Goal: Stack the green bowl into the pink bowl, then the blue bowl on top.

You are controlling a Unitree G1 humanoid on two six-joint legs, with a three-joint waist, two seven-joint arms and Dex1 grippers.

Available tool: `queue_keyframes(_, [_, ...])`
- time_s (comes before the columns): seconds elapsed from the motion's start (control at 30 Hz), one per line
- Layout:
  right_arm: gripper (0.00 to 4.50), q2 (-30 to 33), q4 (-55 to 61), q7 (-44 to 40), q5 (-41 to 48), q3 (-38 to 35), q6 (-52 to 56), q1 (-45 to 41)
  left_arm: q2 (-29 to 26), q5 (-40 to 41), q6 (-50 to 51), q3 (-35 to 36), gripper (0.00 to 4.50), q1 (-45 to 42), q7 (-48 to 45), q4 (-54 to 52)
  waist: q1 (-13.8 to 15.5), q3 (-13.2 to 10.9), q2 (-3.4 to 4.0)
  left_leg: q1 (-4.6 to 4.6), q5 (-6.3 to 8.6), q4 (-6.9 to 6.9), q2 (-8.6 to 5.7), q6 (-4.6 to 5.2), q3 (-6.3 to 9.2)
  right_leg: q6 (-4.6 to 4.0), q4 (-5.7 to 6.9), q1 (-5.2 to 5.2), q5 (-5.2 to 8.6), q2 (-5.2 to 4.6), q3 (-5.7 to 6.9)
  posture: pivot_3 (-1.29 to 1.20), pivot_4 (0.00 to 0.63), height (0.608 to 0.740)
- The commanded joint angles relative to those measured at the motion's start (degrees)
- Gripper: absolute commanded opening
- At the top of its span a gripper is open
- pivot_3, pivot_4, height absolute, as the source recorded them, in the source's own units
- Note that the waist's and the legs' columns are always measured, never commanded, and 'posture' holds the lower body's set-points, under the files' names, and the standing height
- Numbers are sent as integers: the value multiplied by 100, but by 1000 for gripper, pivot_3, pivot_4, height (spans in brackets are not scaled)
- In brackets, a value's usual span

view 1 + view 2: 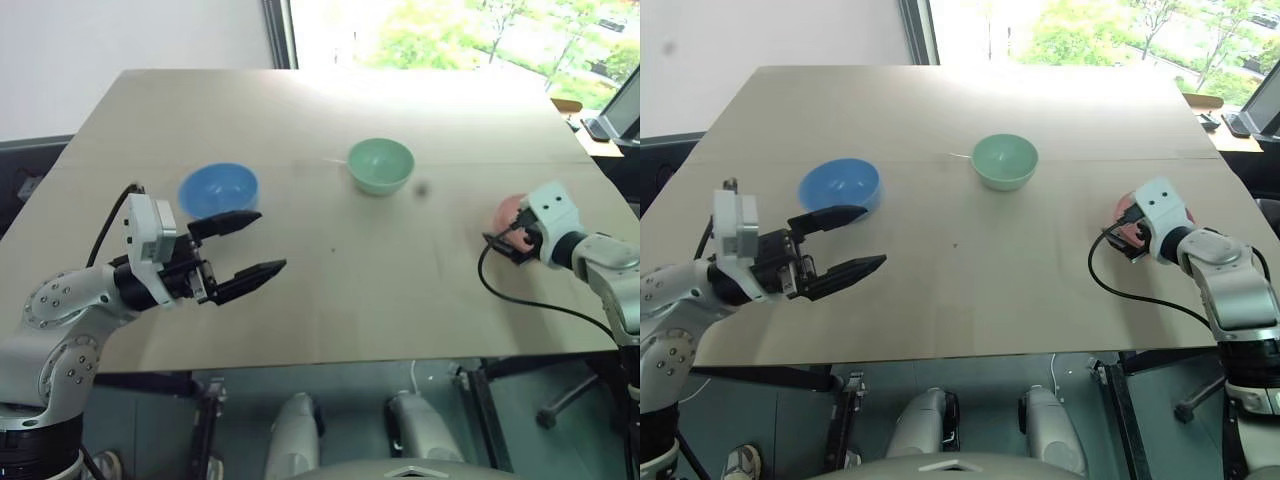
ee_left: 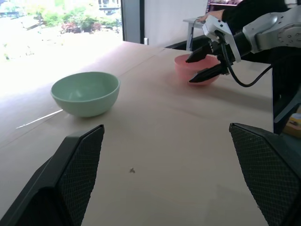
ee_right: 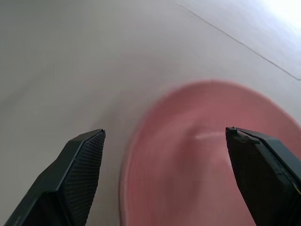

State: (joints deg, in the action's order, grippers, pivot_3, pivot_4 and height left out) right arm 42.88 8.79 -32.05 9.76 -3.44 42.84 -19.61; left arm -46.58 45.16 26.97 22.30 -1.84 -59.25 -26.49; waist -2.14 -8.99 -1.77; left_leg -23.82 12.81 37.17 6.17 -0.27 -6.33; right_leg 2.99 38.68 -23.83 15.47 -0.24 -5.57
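Note:
When I lower the blue bowl [image 1: 219, 190] in, I expect it to nest slightly tilted, one edge sticking out: the green bowl's opening [image 1: 381, 160] is about as wide.
Three bowls stand apart on the wooden table [image 1: 330, 300]. The blue bowl [image 1: 218, 188] is on the left, the green bowl [image 1: 381, 165] at the middle back, and the pink bowl [image 1: 507, 210] on the right, partly hidden behind my right wrist. My left gripper [image 1: 270, 240] hangs open and empty just in front of the blue bowl, pointing right. In the left wrist view my right gripper [image 2: 189, 70] is open at the near rim of the pink bowl [image 2: 180, 69], one finger above it and one beside its wall. The right wrist view shows the pink bowl [image 3: 197, 179] between the spread fingers.
The table's front edge runs close below both arms. A window stands behind the far edge. A side desk [image 1: 600, 125] with small items lies past the right edge. A black cable [image 1: 520, 295] loops over the table from my right wrist.

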Motion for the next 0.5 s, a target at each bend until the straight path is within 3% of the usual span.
queue_keyframes(0.03, [3543,0,186,78,75,-252,240,-45,-61,65,-135,3,4500,-151,-143,-33,-13,0,0,1,0,2,0,0,0,0,2,0,0,0,0,0,150,740])
queue_keyframes(0.3, [106,-67,183,8,144,-132,231,-234,-22,20,-128,-74,4500,-282,-147,27,-14,0,0,-2,0,5,0,1,3,0,7,-1,1,1,0,0,150,740])
queue_keyframes(0.4, [106,-127,267,-113,185,-43,39,-292,-5,15,-120,-51,4500,-230,-93,-9,-14,0,0,-2,0,4,0,0,5,0,8,-1,1,2,1,0,150,740])
queue_keyframes(0.5, [106,-168,864,-743,645,162,-56,-262,13,6,-92,10,4500,-162,10,-20,-18,0,1,-2,0,4,0,1,5,0,8,-1,1,2,1,0,150,740])
